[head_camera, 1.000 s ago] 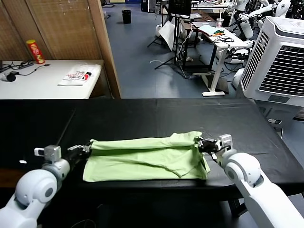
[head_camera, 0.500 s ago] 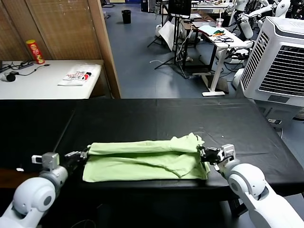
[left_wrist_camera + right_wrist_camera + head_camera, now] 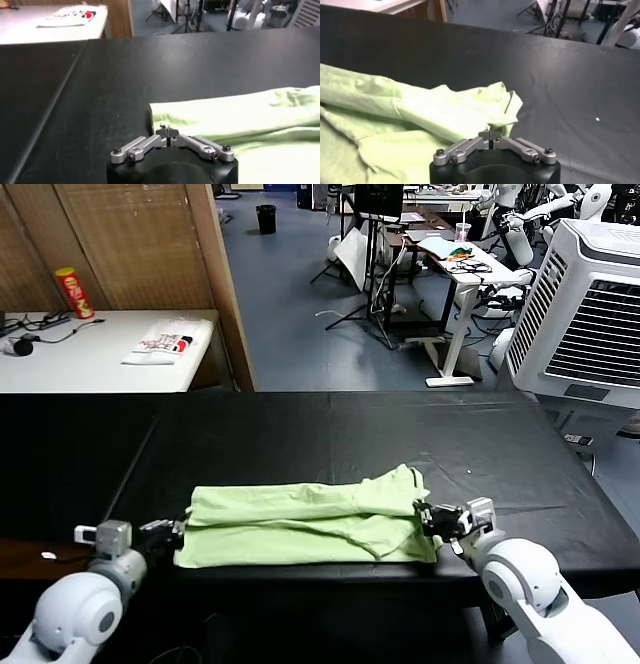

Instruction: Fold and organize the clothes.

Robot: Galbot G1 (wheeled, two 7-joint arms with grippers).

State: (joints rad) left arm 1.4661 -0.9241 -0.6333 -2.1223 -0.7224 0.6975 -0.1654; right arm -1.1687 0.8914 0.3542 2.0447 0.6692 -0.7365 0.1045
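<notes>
The T-shirt's far corner bunches into a peak (image 3: pixel 404 475) past the robot's right gripper, so the right gripper should take hold of that corner (image 3: pixel 509 101) next, before the T-shirt's left end is folded over to the right.
The pale lime-green T-shirt (image 3: pixel 300 524) lies folded into a long band across the black table (image 3: pixel 350 434), close to its near edge. My left gripper (image 3: pixel 172 531) sits low at the shirt's left end. In the left wrist view the left gripper (image 3: pixel 168 131) has its fingertips together over the edge of the shirt (image 3: pixel 240 115). My right gripper (image 3: pixel 428 517) is at the shirt's right end. In the right wrist view the right gripper (image 3: pixel 490 134) is starting to open its tips at the shirt's right edge, short of the far corner.
A white side table (image 3: pixel 90 354) at the back left carries a white packet with red print (image 3: pixel 165 342) and a red can (image 3: pixel 74 292). A wooden partition (image 3: pixel 215 274) stands behind the table. A white air cooler (image 3: pixel 590 314) is at the right.
Both grippers have drawn back a little towards the table's near edge and sunk lower. The raised fold at its right end still stands about as high.
</notes>
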